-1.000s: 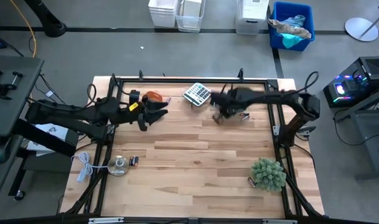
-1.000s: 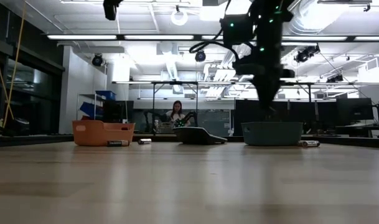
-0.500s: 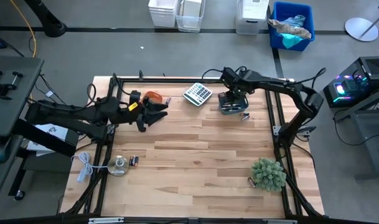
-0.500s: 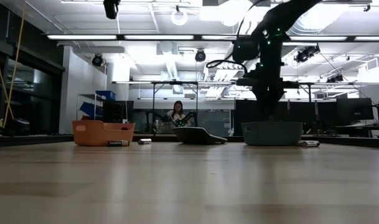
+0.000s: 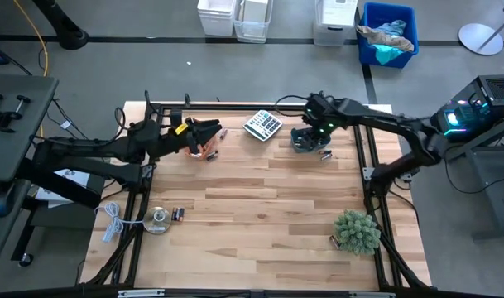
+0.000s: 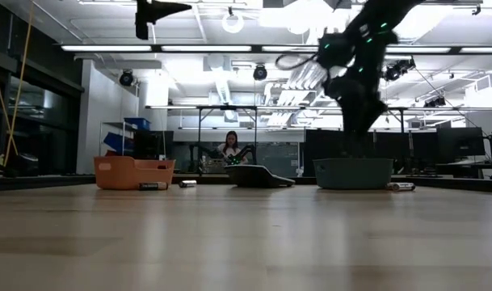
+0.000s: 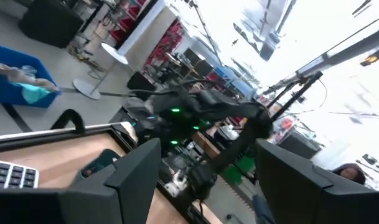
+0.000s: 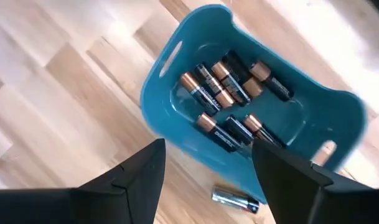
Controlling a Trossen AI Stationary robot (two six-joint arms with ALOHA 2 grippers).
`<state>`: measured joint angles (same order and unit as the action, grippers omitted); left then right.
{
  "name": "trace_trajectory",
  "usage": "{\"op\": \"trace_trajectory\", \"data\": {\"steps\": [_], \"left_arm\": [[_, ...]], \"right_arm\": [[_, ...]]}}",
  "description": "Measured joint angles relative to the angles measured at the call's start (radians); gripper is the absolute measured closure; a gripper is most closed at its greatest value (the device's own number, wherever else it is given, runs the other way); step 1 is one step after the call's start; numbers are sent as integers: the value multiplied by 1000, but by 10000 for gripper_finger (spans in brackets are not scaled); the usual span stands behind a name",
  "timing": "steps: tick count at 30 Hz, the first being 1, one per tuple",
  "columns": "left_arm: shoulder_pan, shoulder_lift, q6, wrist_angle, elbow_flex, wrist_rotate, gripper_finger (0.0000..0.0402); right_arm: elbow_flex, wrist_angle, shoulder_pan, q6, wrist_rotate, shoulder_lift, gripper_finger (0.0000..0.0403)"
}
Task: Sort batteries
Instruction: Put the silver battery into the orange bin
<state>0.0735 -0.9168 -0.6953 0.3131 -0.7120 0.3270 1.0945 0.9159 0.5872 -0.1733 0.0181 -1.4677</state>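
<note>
I go on moving my right gripper toward the wood [image 8: 223,214] beside the blue bin until its open, empty fingers close on a battery, because one lies loose outside the bin [image 5: 325,155].
In the right wrist view, several batteries [image 8: 229,93] with copper ends lie in the blue bin [image 8: 158,93]. One more battery [image 8: 236,199] lies on the wood beside it. My right gripper [image 8: 208,186] hangs open above the bin's near side, pointing down and holding nothing. In the high view it shows as my right gripper [image 5: 314,128] over the blue bin [image 5: 304,145]. My left gripper [image 5: 212,136] is open and held level above the orange bin [image 6: 132,172] at the far left. Two batteries [image 5: 177,213] lie near the left front.
A grey calculator [image 5: 262,124] lies between the two bins. A round clear disc object [image 5: 156,221] and a white cord [image 5: 111,222] sit at the near left. A green plant [image 5: 357,232] with a battery [image 5: 334,242] beside it stands at the near right. Loose batteries [image 6: 153,186] lie by the orange bin.
My right gripper has swung from the blue bin's left side toward the table's far right, coming over the bin, and has opened. My left gripper has swung toward the far edge and now covers the orange bin.
</note>
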Motion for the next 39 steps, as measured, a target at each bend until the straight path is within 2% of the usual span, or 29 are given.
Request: {"op": "trace_trajectory", "data": {"steps": [4, 7, 10, 14, 18, 21, 25, 33, 39], "left_arm": [[31, -14, 35, 0, 0, -1, 156], [72, -34, 38, -1, 0, -8, 156], [120, -59, 46, 0, 0, -76, 156], [192, -106, 40, 6, 0, -191, 156], [253, -153, -17, 71, 0, -332, 156], [276, -181, -35, 122, 0, -398, 156], [280, -194, -36, 162, 0, -426, 156], [280, -194, -36, 164, 0, -440, 156], [280, -194, -35, 163, 0, -475, 156]], "right_arm": [[-116, -23, -1, -24, 3, 153, 170], [-254, -64, -1, -172, 7, 267, 170], [-388, -104, -1, -326, 5, 320, 170], [-473, -138, 10, -546, -82, 296, 176], [-481, -175, 9, -729, -156, 254, 185], [-475, -172, 8, -822, -177, 223, 192], [-476, -131, -15, -936, -165, 192, 201], [-476, -203, -45, -1061, -202, 191, 204], [-531, -239, -45, -1172, -215, 190, 204]]}}
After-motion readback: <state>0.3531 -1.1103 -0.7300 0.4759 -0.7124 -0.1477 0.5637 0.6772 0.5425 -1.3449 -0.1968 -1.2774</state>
